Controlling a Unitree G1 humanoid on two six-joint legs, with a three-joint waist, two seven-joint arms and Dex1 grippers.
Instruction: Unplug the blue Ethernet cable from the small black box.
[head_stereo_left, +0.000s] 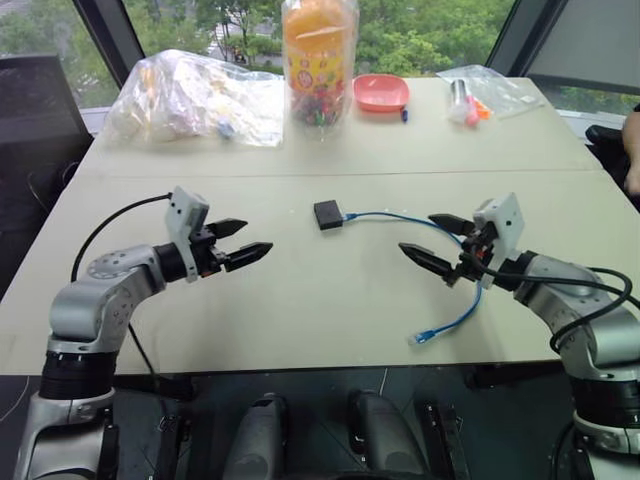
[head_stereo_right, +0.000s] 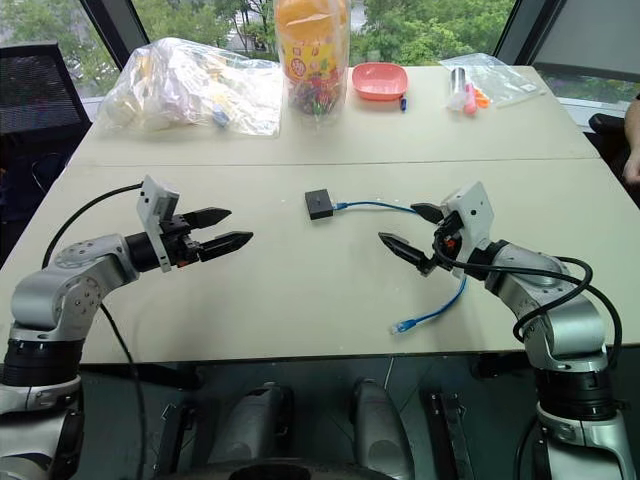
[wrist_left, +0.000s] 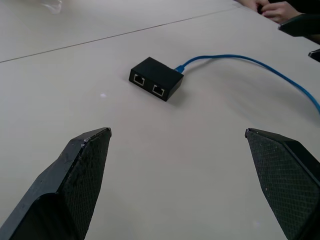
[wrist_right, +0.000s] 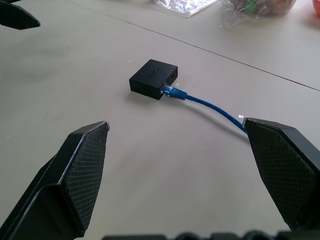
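The blue Ethernet cable's plug (head_stereo_left: 349, 217) is deep in its port, so the small black box (head_stereo_left: 327, 215) will come up too when I lift the cable.
The small black box (head_stereo_left: 327, 214) lies flat near the middle of the table. The blue Ethernet cable (head_stereo_left: 395, 214) is plugged into its right side, runs right, passes under my right gripper and curls back to a loose plug (head_stereo_left: 423, 337) near the front edge. My left gripper (head_stereo_left: 257, 237) hovers open to the left of the box, pointing at it, with nothing between its fingers. My right gripper (head_stereo_left: 415, 233) hovers open to the right of the box, over the cable, and is also bare. The left wrist view shows two free ports on the box (wrist_left: 156, 79); the right wrist view shows the plug seated in the box (wrist_right: 154, 79).
At the back of the table stand a crumpled clear bag (head_stereo_left: 195, 95), a tall clear jar (head_stereo_left: 319, 60), a pink dish (head_stereo_left: 381, 92) and a small bag of markers (head_stereo_left: 480, 95). A person's hand (wrist_left: 280, 9) rests at the table's right edge.
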